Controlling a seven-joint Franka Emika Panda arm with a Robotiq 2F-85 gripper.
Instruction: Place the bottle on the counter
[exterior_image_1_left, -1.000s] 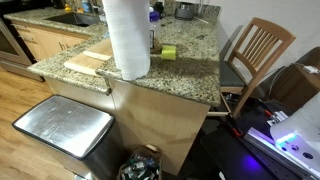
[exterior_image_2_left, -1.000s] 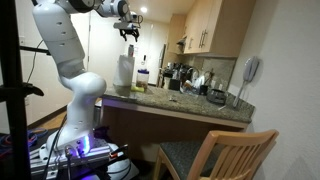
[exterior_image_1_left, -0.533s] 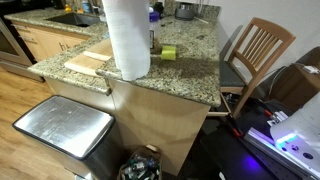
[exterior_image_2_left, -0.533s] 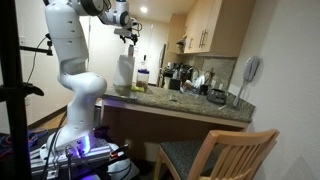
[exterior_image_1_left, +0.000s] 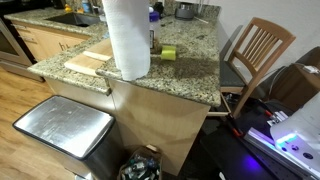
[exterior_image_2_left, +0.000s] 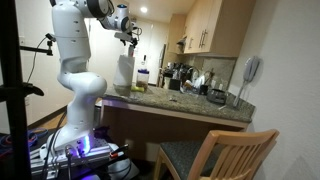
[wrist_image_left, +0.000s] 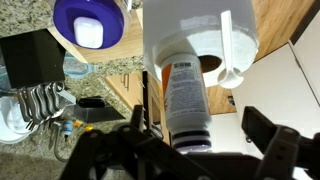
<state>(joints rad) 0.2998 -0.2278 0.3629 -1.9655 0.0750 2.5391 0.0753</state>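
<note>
The bottle's near end (wrist_image_left: 190, 138) is between my open fingers, so my gripper should carry on moving toward its label (wrist_image_left: 185, 94) until my fingers close around the bottle.
The bottle (exterior_image_2_left: 143, 77) stands upright on a paper towel roll on the speckled granite counter (exterior_image_2_left: 190, 103); it has a dark cap and a white label with an orange stripe. In the wrist view I look down on the bottle (wrist_image_left: 185, 95), whose cap points up between my fingers. My gripper (wrist_image_left: 200, 132) is open, its fingers wide apart and clear of the bottle. In an exterior view the gripper (exterior_image_2_left: 129, 36) hangs right at the top of the bottle. In an exterior view the bottle stands on top of the roll; a yellow-green object (exterior_image_1_left: 167, 52) shows beside it on the counter (exterior_image_1_left: 195, 72).
A pale wooden cutting board (exterior_image_1_left: 88, 60) lies left of the roll. A blue-lidded container (wrist_image_left: 88, 22), utensils and several appliances (exterior_image_2_left: 185, 78) crowd the counter. A wooden chair (exterior_image_1_left: 255, 50) and a steel bin (exterior_image_1_left: 62, 125) stand beside it.
The arm's upper links have swung sideways and the gripper has sunk slightly, staying above the bottle. The bottle and other objects have not moved.
</note>
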